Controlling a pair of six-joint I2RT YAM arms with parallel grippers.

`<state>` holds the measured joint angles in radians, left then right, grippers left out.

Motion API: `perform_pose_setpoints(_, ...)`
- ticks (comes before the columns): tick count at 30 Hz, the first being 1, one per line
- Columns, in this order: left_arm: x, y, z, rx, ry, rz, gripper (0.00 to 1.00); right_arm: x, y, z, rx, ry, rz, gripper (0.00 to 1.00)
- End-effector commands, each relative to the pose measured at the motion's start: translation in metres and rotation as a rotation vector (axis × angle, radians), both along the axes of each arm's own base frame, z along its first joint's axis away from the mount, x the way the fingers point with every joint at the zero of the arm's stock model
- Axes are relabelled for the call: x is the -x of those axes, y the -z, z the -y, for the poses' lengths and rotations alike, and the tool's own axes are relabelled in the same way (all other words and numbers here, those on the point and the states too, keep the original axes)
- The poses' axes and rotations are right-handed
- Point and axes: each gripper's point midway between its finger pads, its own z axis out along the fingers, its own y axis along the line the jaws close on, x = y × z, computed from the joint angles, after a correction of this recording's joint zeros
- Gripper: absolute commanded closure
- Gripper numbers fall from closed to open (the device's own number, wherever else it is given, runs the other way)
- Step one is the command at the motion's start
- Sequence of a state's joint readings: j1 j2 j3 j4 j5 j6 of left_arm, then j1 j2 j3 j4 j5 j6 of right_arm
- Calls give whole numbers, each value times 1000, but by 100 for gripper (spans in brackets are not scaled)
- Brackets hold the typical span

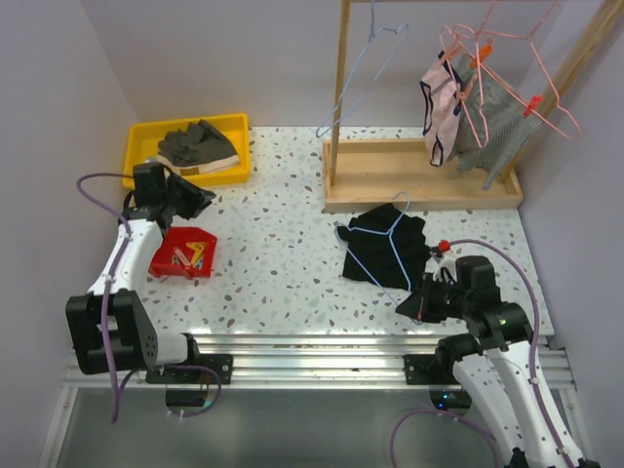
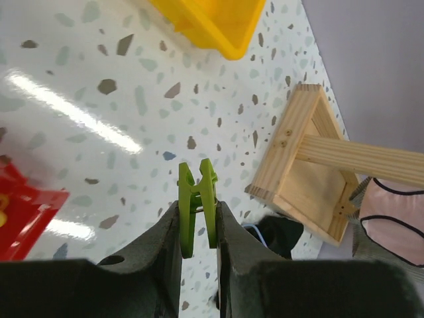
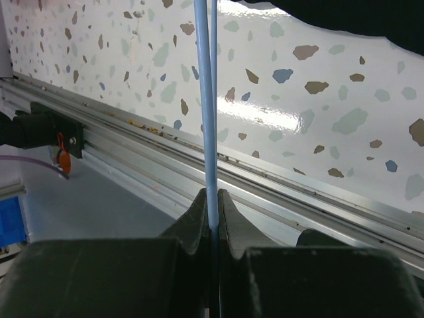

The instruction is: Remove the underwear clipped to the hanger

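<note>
My left gripper should keep on over the red box (image 1: 187,253) and release there, as the green clothespin (image 2: 209,202) is clear of cloth and the box is open beside it.
Black underwear (image 1: 390,239) lies on the table in front of the wooden rack, with a light-blue wire hanger (image 1: 375,249) lying on it. My right gripper (image 1: 414,304) is at the hanger's near end, shut on its blue wire (image 3: 207,99); the right wrist view shows the wire pinched between the fingers (image 3: 212,199), with the black underwear (image 3: 358,16) at the top edge. My left gripper (image 1: 200,200) is above the table near the yellow bin, shut on a green clothespin (image 2: 197,205). In the left wrist view the black underwear (image 2: 281,232) shows just past the fingers.
A red box (image 1: 185,252) of clips sits at the left. A yellow bin (image 1: 185,146) holds dark garments. The wooden rack (image 1: 419,175) carries pink hangers with pink (image 1: 441,102) and grey underwear, plus a bare blue hanger (image 1: 361,78). A red cable fitting on my right wrist shows beside the black underwear.
</note>
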<state>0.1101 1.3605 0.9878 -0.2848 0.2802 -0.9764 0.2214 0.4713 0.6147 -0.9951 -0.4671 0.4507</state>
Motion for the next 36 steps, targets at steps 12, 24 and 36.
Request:
perform_pose_setpoints(12,105,68,-57,-102,-127,-233,100,4,-28,-14,-84,-86,75,100)
perform_pose_setpoints(24,115,82,-53,-87,-112,-247,25,3,-74,-9,-96,-49,215,100)
perform_pose_setpoints(36,102,46,-33,-11,-30,-108,0,-30,-149,47,128,231,460,100)
